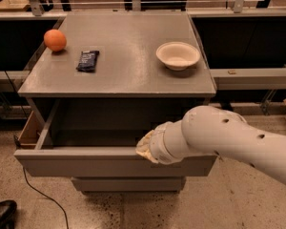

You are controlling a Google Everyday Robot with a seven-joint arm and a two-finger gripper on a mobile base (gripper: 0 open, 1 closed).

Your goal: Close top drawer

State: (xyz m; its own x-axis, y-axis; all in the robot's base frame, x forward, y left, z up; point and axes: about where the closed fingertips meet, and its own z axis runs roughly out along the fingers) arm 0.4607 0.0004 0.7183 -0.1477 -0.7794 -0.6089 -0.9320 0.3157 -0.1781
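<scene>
I need to move back, go lower and push the flat front panel (145, 169) in, because my gripper is high up at the upper edge of the top drawer's front (130, 149).
The top drawer (86, 161) is a wide shallow grey drawer under the cabinet top. It stands open, with its flat grey front panel well out from the cabinet and much of its inside showing. My gripper (145, 147) is at the end of the white arm (229, 137) that reaches in from the right. It rests against the upper edge of the drawer front, right of the middle. The arm's wrist hides most of the gripper.
On the grey cabinet top (128, 46) lie an orange (55, 40), a dark snack packet (87, 60) and a white bowl (178, 55). A lower drawer front (128, 183) shows beneath. A cable (38, 194) and a dark shoe (2, 213) lie on the floor at left.
</scene>
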